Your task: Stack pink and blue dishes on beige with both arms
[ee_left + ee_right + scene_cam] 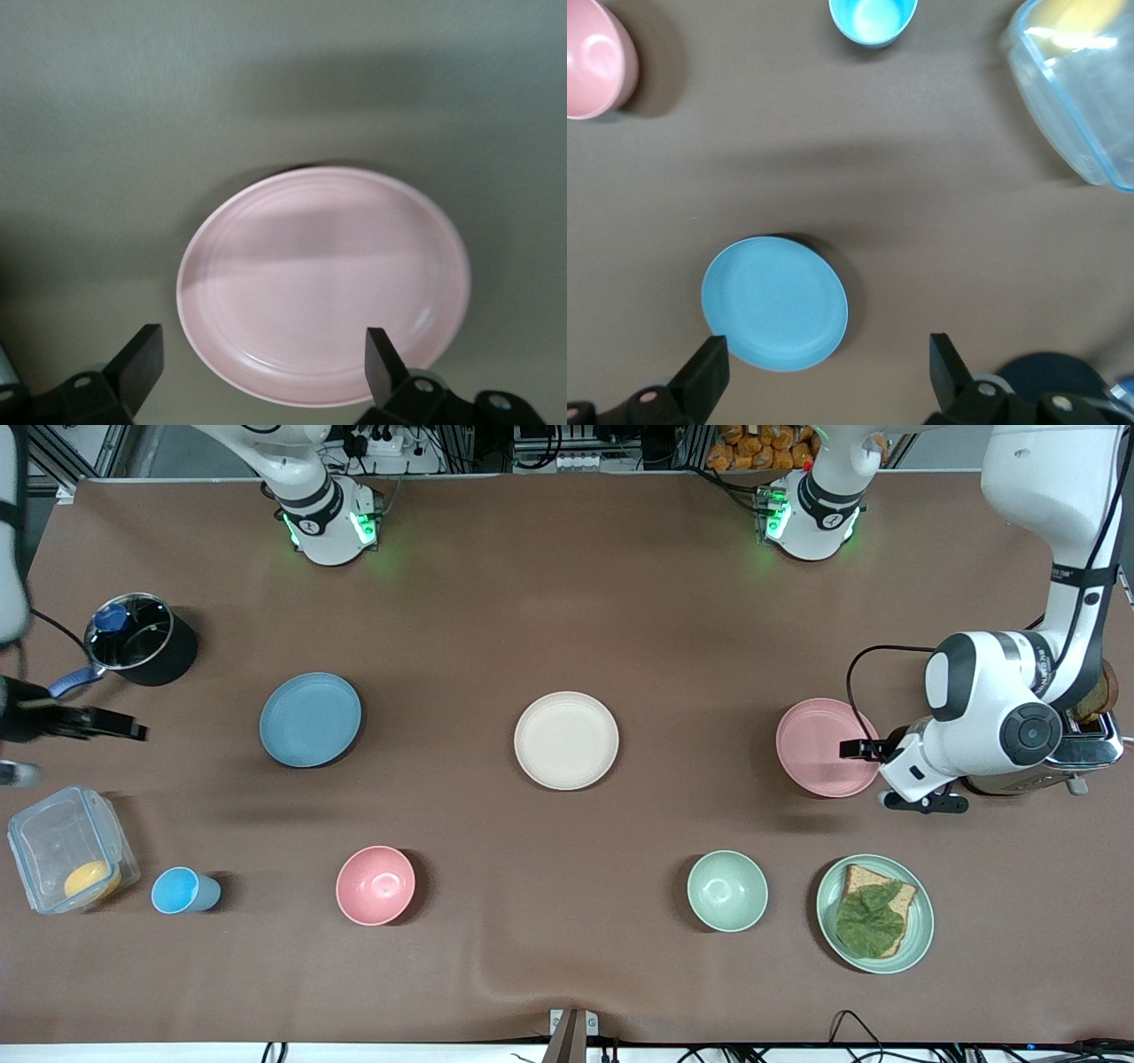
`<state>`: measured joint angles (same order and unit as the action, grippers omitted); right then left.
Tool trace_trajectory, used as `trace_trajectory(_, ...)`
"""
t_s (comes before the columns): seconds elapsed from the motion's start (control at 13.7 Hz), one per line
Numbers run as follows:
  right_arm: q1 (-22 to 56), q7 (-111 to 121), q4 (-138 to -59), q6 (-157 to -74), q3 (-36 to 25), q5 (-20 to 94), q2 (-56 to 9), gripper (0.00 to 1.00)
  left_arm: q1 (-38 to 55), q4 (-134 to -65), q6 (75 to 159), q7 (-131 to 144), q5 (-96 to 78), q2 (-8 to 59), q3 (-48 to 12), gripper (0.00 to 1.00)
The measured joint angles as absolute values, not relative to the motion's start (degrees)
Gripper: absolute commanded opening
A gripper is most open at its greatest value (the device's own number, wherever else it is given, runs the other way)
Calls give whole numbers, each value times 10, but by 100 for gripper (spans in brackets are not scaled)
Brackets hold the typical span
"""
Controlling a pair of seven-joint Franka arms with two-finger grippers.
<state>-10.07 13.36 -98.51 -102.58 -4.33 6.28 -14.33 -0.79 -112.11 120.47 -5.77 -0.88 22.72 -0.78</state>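
The pink plate (820, 749) and the beige plate (566, 740) look equally wide and shallow, so the pink plate should nest over the beige plate and hide nearly all of it when I lower the pink plate.
Three flat plates lie in a row across the middle of the table. The blue plate (310, 719) (774, 302) is toward the right arm's end. The beige plate (566, 740) is in the centre and bare. The pink plate (824, 746) (323, 283) is toward the left arm's end. My left gripper (873, 775) (263, 354) is open, low beside the pink plate's rim on the side toward the left arm's end, with nothing between its fingers (142, 354). My right gripper (75, 726) (828, 354) hangs open and empty over the table between the pot and the blue plate.
A dark pot (140, 642) and a clear container (71, 859) sit at the right arm's end. Nearer the front camera stand a blue cup (182, 890), a pink bowl (376, 885), a green bowl (727, 890) and a green plate with toast (875, 912). A toaster (1085, 744) stands under the left arm.
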Motion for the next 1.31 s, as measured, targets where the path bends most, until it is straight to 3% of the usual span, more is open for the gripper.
trace_trajectory(0.29,-113,202,-1099,-1140,-43,112,-158,100,-76,-1126,1209,-150,-68,251,-7,100)
trace_trajectory(0.58,-132,299,-1141,-1171,-44,190,-213,100,-80,-1126,1212,-157,-95,276,-9,100)
trace_trajectory(0.73,-141,337,-1141,-1184,-44,211,-251,100,-81,-1125,1215,-157,-103,292,-9,69)
trace_trajectory(0.8,-143,348,-1140,-1187,-44,216,-267,100,-81,-1123,1216,-158,-103,299,-9,41)
trace_trajectory(0.95,-143,355,-1139,-1188,-42,227,-287,100,-81,-1118,1217,-161,-103,305,-11,0)
trace_trajectory(1.31,-141,375,-1139,-1183,-34,233,-295,100,-78,-1110,1217,-190,-103,306,-12,0)
